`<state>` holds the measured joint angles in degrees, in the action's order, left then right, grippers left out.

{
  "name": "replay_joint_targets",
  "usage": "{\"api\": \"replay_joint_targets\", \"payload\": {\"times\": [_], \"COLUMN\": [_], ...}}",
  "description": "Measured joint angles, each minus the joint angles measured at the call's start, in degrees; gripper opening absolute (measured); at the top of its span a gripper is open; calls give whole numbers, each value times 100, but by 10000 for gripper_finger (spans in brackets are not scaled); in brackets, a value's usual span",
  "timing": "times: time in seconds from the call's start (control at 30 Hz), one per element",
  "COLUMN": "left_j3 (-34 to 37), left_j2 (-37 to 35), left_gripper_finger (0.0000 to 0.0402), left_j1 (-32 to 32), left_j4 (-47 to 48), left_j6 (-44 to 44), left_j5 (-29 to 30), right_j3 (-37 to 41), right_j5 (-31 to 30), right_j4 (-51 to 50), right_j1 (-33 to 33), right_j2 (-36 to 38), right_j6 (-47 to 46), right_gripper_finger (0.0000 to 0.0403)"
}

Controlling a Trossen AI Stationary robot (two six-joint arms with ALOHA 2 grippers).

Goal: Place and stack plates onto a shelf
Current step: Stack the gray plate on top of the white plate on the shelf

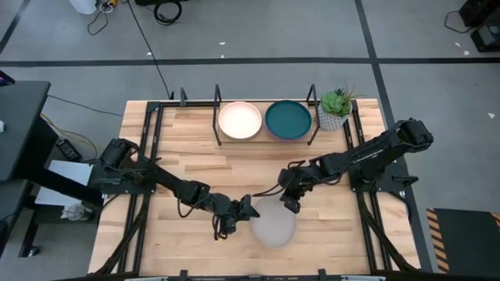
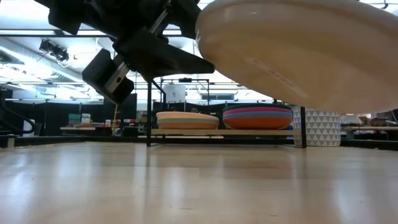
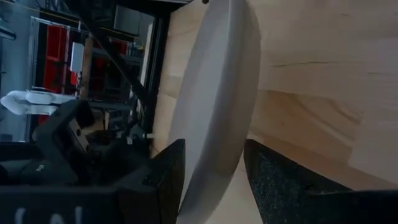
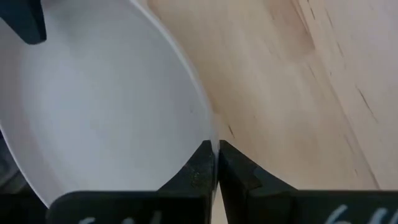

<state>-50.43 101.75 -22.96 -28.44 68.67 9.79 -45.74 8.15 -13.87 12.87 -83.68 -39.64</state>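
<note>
My gripper will set the grey plate down on the cream plate, and the grey plate should nest and fully cover it because their round rims match.
The grey plate is up off the table near its near edge, and in the low view the grey plate hangs tilted above the wood. My left gripper is at its left rim and my right gripper at its far right rim, the left open around it and the right shut on it. The black rod shelf stands at the far edge. It bears a stack topped by a cream plate and a stack topped by a dark teal plate. The low view shows more coloured plates under each top one. My left gripper has the grey plate's left rim between its two fingers, one finger on one face and the other finger on the opposite face. It comes level from the table's left. The plate is lifted clear and tilted. My right gripper pinches the thin rim of the grey plate between its nearly closed fingertips, one on the inner face, one on the outer. It comes from the far right side, slanting down. The plate is off the table.
A small potted plant stands right of the shelf at the far right corner. Bare wood lies between the lifted plate and the shelf. The table's near edge runs close below the plate.
</note>
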Motion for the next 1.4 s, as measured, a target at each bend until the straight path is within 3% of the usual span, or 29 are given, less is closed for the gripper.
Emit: {"api": "replay_joint_targets", "payload": {"times": [0.17, 0.5, 0.67, 0.8, 0.9, 1.2, 1.4], "left_j3": [2, 2, 9, 9, 9, 9, 9], "left_j2": [0, 0, 0, 0, -71, -308, -303], "left_gripper_finger": [158, 62, 55, 65, 64, 60, 61], "left_j1": [2, 0, -6, -13, -20, 121, 713], "left_j4": [-44, 43, 130, 146, 306, 327, 578], "left_j6": [12, -296, -402, -677, -722, -851, -1725], "left_j5": [-14, -437, -604, -543, 197, 3505, 4343], "right_j3": [0, 0, -2, -2, -2, -2, -2], "right_j5": [1, -61, -142, -683, -1347, -3843, -4499], "right_j4": [73, 357, 345, 97, -298, -979, -986], "right_j1": [-38, -41, -86, -134, -93, 825, 1280], "right_j2": [0, 14, 309, 789, 1247, 2266, 2291], "right_j6": [100, 388, 535, 498, 495, 529, 534], "right_gripper_finger": [23, 42, 78, 105, 115, 115, 114]}}
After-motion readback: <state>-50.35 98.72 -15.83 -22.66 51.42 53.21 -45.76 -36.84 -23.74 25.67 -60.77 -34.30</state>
